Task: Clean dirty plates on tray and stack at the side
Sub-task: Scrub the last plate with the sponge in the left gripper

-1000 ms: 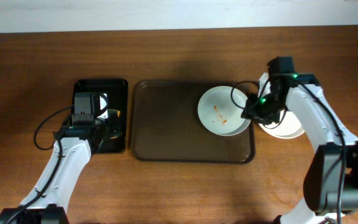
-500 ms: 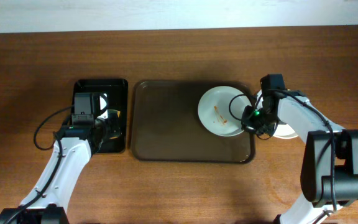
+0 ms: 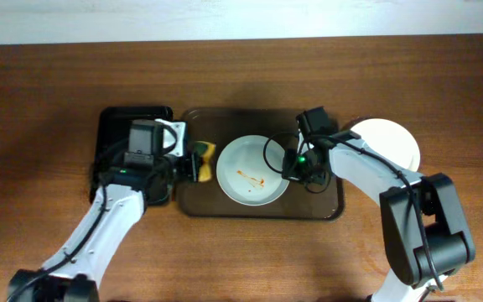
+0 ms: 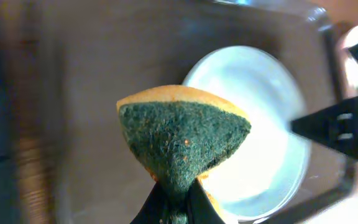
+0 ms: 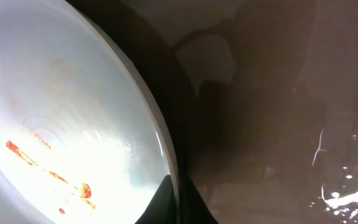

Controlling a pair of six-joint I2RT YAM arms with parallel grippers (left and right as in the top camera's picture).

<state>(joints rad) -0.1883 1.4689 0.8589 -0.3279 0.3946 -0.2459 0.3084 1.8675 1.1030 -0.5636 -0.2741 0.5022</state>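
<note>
Sauce streaks mark the white plate and the sponge is off its rim, so my left gripper should bring the sponge back over the streaks before stacking.
A white plate with orange-red sauce streaks lies in the middle of the brown tray. My right gripper is shut on this plate's right rim; the right wrist view shows the streaked plate with the rim pinched between my fingers. My left gripper is shut on a yellow sponge with a green scouring side, held over the tray's left end, just left of the plate. Clean white plates are stacked on the table right of the tray.
A narrower black tray lies left of the brown tray, under my left arm. The wooden table reaches to a pale wall at the back.
My right gripper has dragged the streaked plate from the tray's right end to its middle. My left gripper has moved right from the black tray, with the sponge, to the brown tray's left end.
</note>
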